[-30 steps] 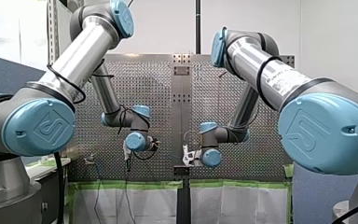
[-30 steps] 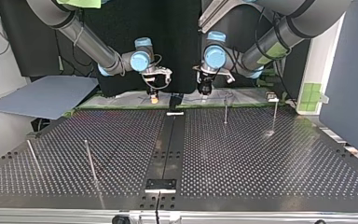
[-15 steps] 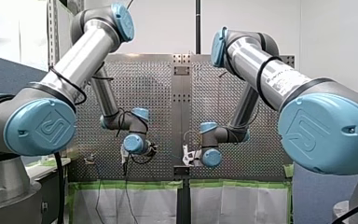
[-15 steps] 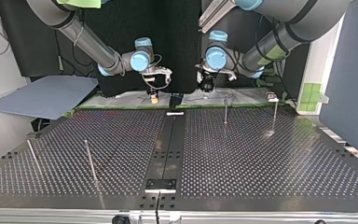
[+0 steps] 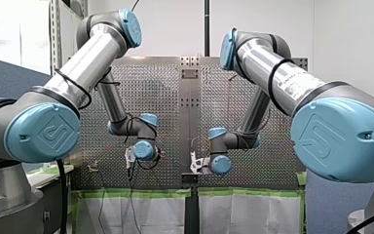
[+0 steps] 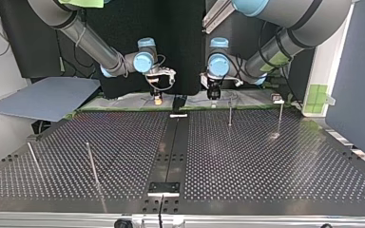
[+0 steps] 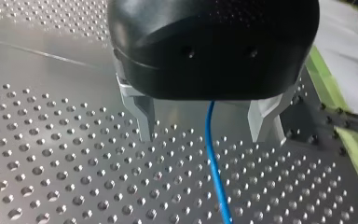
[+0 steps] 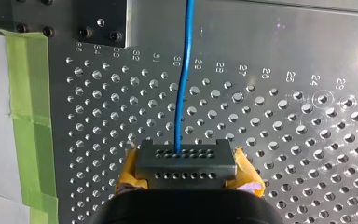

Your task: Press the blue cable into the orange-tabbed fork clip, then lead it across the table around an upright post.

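Observation:
The blue cable (image 8: 178,119) sticks out from the grip in a slight bow (image 8: 184,61), so I expect it to bend into a smooth curve to the side when I carry it.
The blue cable (image 8: 184,84) runs over the perforated table (image 8: 270,140) and ends in my right gripper (image 8: 185,156), which is shut on it between yellow pads (image 8: 129,175). In the top view this gripper (image 6: 157,98) hangs at the far edge, left of the middle. My left gripper (image 7: 205,135) is open. Its metal fingers (image 7: 144,119) stand either side of the cable (image 7: 214,172) without touching it. In the top view it (image 6: 213,93) is right of the middle, near a thin upright post (image 6: 230,113). A small clip (image 6: 277,99) sits at the far right edge; its colour is unclear.
Another post (image 6: 280,116) stands by the clip, and two more posts (image 6: 91,164) lean at the top view's left. A dark centre rail (image 6: 171,142) splits the table. Green tape (image 8: 28,116) lines the table's edge. A grey sheet (image 6: 43,97) lies off the table's left.
My left arm's wrist has sunk a little and shifted toward the middle in the front view, turning as it went. My right arm has not moved.

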